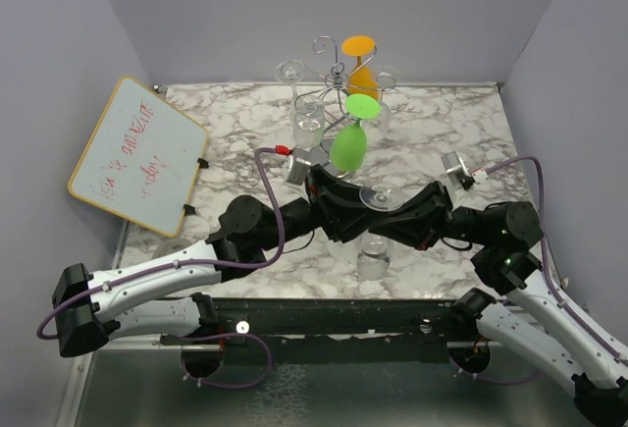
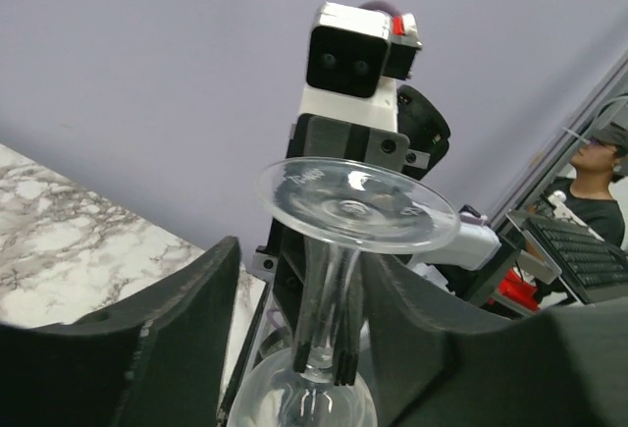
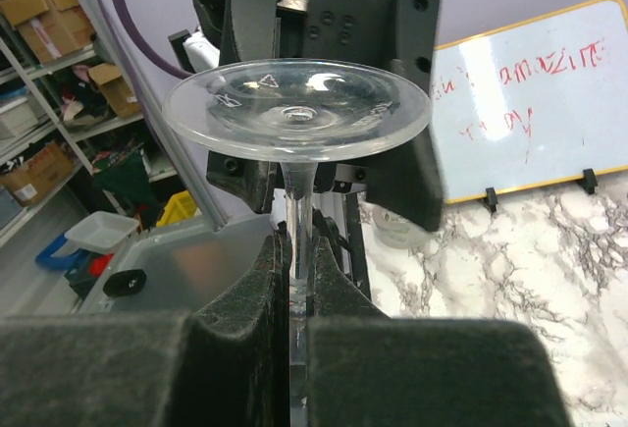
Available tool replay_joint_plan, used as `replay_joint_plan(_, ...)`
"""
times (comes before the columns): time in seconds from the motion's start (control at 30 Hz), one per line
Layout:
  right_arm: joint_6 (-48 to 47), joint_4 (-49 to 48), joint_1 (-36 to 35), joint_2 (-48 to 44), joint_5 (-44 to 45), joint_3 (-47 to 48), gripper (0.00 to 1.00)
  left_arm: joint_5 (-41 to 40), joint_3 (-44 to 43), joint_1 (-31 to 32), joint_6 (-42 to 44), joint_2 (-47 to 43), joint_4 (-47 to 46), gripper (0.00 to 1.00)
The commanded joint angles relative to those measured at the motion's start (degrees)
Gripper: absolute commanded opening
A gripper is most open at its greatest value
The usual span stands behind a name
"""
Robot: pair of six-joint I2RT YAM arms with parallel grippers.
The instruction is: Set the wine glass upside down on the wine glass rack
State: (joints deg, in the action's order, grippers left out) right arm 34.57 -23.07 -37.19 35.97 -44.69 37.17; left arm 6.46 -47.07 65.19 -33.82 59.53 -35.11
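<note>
The green and orange glasses are hanging between my right gripper and the rack's empty hook [image 1: 322,44]. My left gripper should therefore grab the wine glass by its stem [image 3: 298,191].
A clear wine glass [image 1: 374,253] hangs upside down above the table's middle, foot up. My right gripper [image 1: 394,223] is shut on its stem; in the right wrist view [image 3: 299,280] the pads pinch the stem below the foot [image 3: 294,113]. My left gripper [image 1: 355,215] is closing, and its fingers [image 2: 167,348] are partly shut on either side of the same stem [image 2: 329,290] without touching it. The silver wire wine glass rack [image 1: 337,77] stands at the back centre. A green glass [image 1: 349,144], an orange glass [image 1: 361,80] and clear glasses [image 1: 306,121] hang on it.
A whiteboard [image 1: 137,152] with red writing leans at the left edge, and it also shows in the right wrist view [image 3: 530,103]. Grey walls close in the marble table [image 1: 245,133] on three sides. The rack's hanging glasses are just behind both grippers.
</note>
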Motion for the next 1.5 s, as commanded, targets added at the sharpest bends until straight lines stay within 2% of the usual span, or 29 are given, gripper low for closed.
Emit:
replay_joint_plan(0.0, 1.17, -2.79, -0.34, 0.02, -2.22, 0.63, 0.01, 2.3, -1.46, -0.41, 0.08, 1.9, -2.5, 0.46)
replay_joint_plan(0.07, 1.47, -3.02, -0.34, -0.31, -1.8, 0.68, 0.01, 4.41, -1.9, -0.42, 0.96, 2.61, -2.42, 0.4)
replay_joint_plan(0.17, 2.05, -3.67, -0.34, -0.75, -0.86, 0.85, 0.01, 7.48, -2.17, -0.42, 1.74, 3.58, -2.42, 0.37)
replay_joint_plan(0.27, 2.41, -4.39, -0.42, -1.16, 0.0, 1.34, 0.01, 11.43, -2.5, -0.43, 2.25, 4.8, -2.42, 0.3)
replay_joint_plan(0.33, 2.6, -4.76, -0.38, -1.37, 0.17, 1.63, 0.01, 13.07, -2.71, -0.41, 2.46, 5.35, -2.47, 0.16)
replay_joint_plan(0.37, 2.61, -4.67, -0.39, -1.26, -0.13, 1.9, 0.01, 13.63, -2.8, -0.41, 2.82, 5.6, -2.5, 0.06)
replay_joint_plan(0.4, 2.68, -3.62, -0.36, -1.2, -0.1, 2.37, 0.01, 14.04, -2.91, -0.41, 3.14, 5.78, -2.49, 0.0)
replay_joint_plan(0.43, 2.84, -2.05, -0.34, -1.08, 0.42, 2.86, 0.02, 14.09, -2.94, -0.41, 3.67, 5.78, -2.5, 0.0)
replay_joint_plan(0.47, 2.76, 0.0, -0.35, -0.82, 1.04, 3.46, 0.08, 14.0, -2.86, -0.41, 4.35, 5.73, -2.5, 0.0)
replay_joint_plan(0.57, 1.52, 7.49, -0.37, -0.62, 3.15, 5.63, 0.44, 12.56, -2.73, -0.41, 7.47, 5.07, -2.5, 0.0)
replay_joint_plan(0.63, 1.26, 10.9, -0.41, -1.63, 5.61, 5.81, 0.63, 10.49, -2.32, -0.41, 9.82, 4.23, -2.54, 0.0)
replay_joint_plan(0.7, 1.29, 13.72, -0.41, -3.45, 7.87, 5.73, 0.76, 7.69, -1.8, -0.41, 12.27, 3.19, -2.59, 0.0)
replay_joint_plan(0.8, 1.06, 19.56, -0.35, -5.13, 11.79, 7.58, 0.84, 3.31, 0.13, -0.41, 17.49, 0.98, -2.99, 0.0)
replay_joint_plan(0.87, 2.12, 22.05, -0.37, -5.56, 13.92, 9.0, 0.85, 0.81, 1.7, -0.41, 21.16, -0.66, -3.52, 0.0)
replay_joint_plan(1.0, 11.4, 22.66, -0.39, -3.21, 15.86, 11.7, 0.84, 0.84, 4.25, -0.41, 28.52, -3.12, -3.98, 0.0)
replay_joint_plan(1.17, 22.26, 27.66, -0.34, 1.14, 18.06, 15.11, 0.75, 2.71, 6.05, -0.41, 33.36, -5.03, -4.09, 0.0)
replay_joint_plan(1.27, 27.88, 24.95, -0.34, 1.99, 17.12, 14.5, 0.73, 2.56, 6.62, -0.41, 35.75, -5.55, -4.09, 0.0)
replay_joint_plan(1.47, 30.46, 31.67, -0.35, 3.93, 17.59, 16.1, 0.63, 1.81, 7.27, -0.41, 37.97, -5.68, -4.04, 0.0)
